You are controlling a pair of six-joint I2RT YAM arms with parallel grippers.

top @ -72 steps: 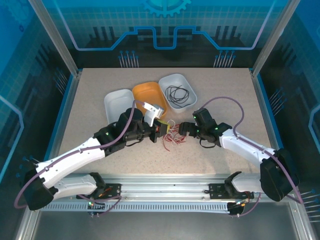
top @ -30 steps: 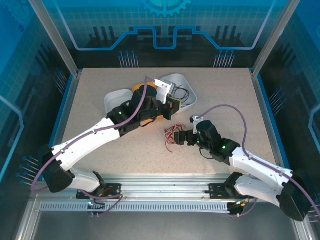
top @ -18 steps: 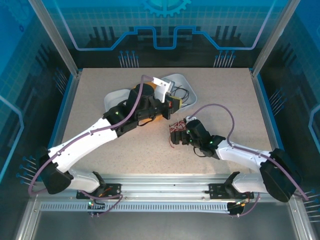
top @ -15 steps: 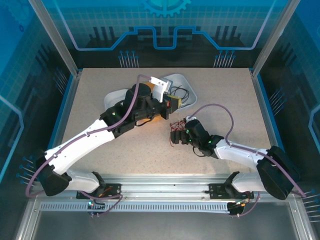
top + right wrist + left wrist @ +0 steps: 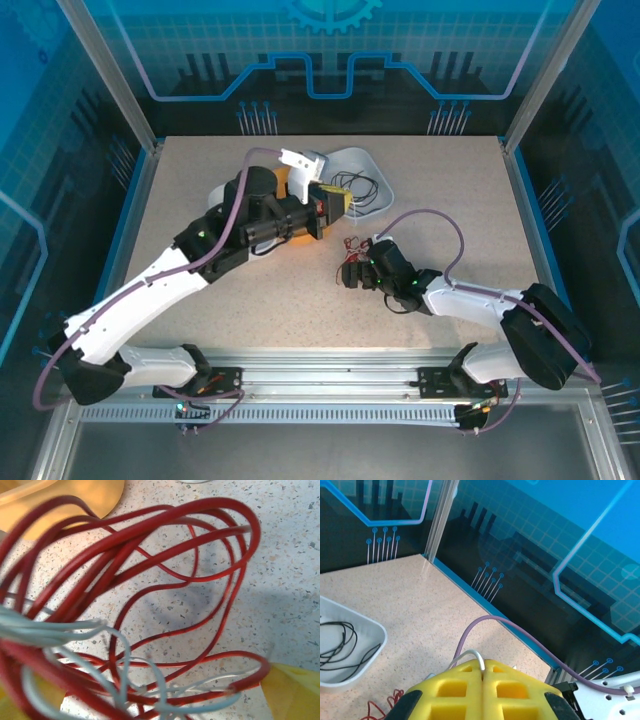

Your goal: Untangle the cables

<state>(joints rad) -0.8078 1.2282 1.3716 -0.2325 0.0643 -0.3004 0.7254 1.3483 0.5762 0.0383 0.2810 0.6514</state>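
Note:
The white cable runs through the red loops, so my right gripper should first close on the red cable (image 5: 352, 246), and then my left gripper should pull the white cable away.
The red cable (image 5: 165, 580) lies in loose loops on the table, with thin white cable (image 5: 117, 645) strands woven through it. My right gripper (image 5: 350, 272) is low over this tangle (image 5: 352, 258) and open, its yellow fingertips (image 5: 295, 690) on either side of the loops. My left gripper (image 5: 335, 200) hangs above the trays, and its yellow fingers (image 5: 455, 692) are shut on a loop of white cable (image 5: 474, 655). The black cable (image 5: 357, 188) is coiled in the white tray (image 5: 372, 160) at the back, and it also appears in the left wrist view (image 5: 340, 647).
An orange tray (image 5: 300, 228) sits mostly under my left arm, with another white tray (image 5: 220, 198) to its left. A thick purple arm cable (image 5: 520, 627) arcs past the left fingers. Open tabletop lies right and front of the tangle.
My right gripper has slid left into the red and white tangle. My left arm has risen, still holding the white cable.

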